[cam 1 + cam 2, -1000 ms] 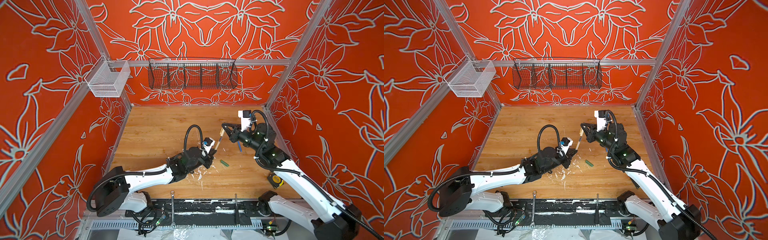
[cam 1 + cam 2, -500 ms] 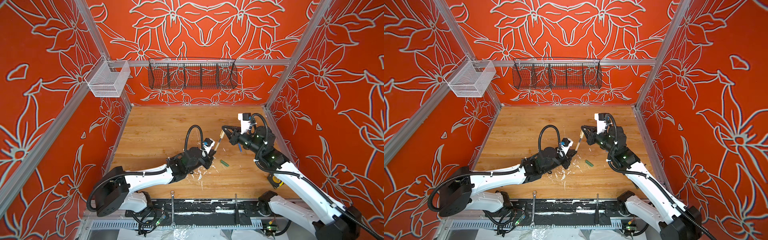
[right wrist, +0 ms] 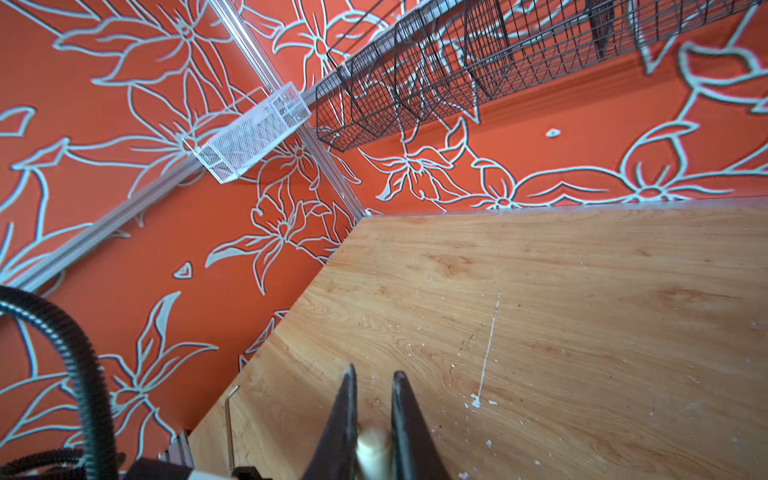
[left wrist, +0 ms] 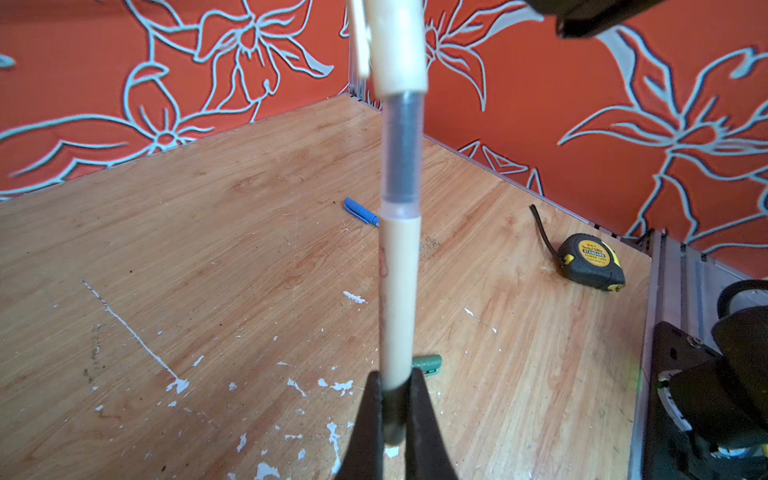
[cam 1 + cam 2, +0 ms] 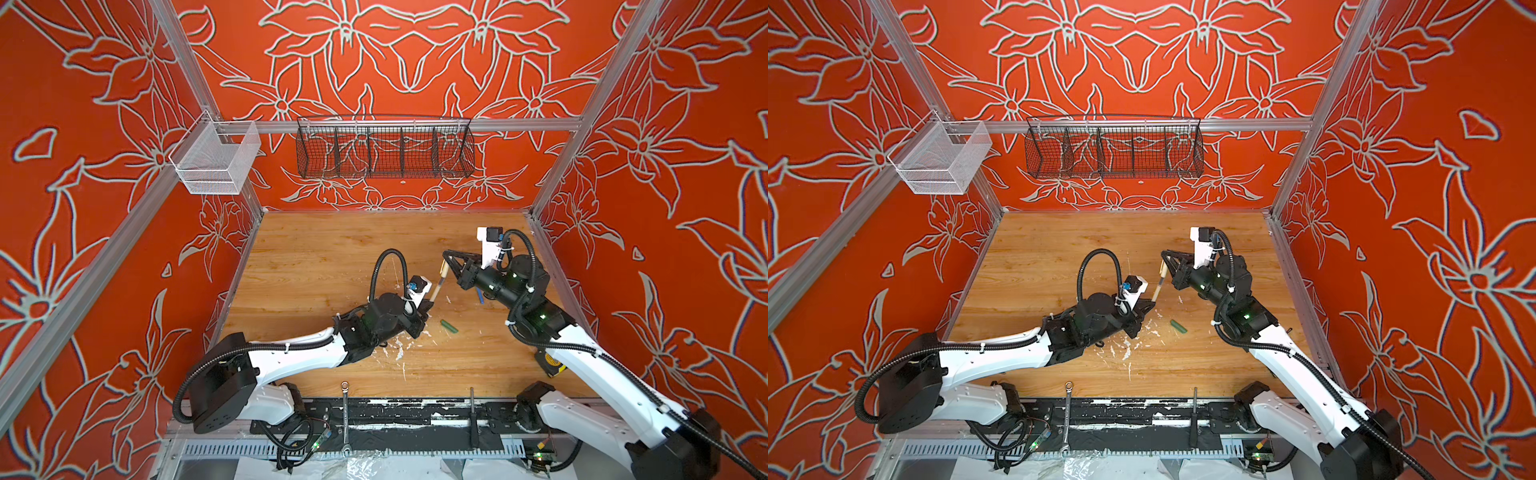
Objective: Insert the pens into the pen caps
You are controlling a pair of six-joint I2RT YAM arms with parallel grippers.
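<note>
The tan pen's middle needs to be held by my right gripper while my left gripper moves up, because my left gripper is at the lower end of the tan pen.
My left gripper is shut on the lower end of the tan pen, which stands tilted above the table in both top views. The pen's grey front part runs into the tan pen cap. My right gripper is shut on that cap and meets the pen from the far right. A green pen cap lies on the wood by the left gripper. A blue piece, pen or cap I cannot tell, lies under the right arm.
A yellow-black tape measure sits near the right wall. A silver wrench and a dark rod lie on the front rail. An L-shaped key rests at the left table edge. Wire baskets hang on the walls.
My right gripper has shifted slightly down with the tan cap, closer along the pen to the left gripper. The left arm has barely moved.
</note>
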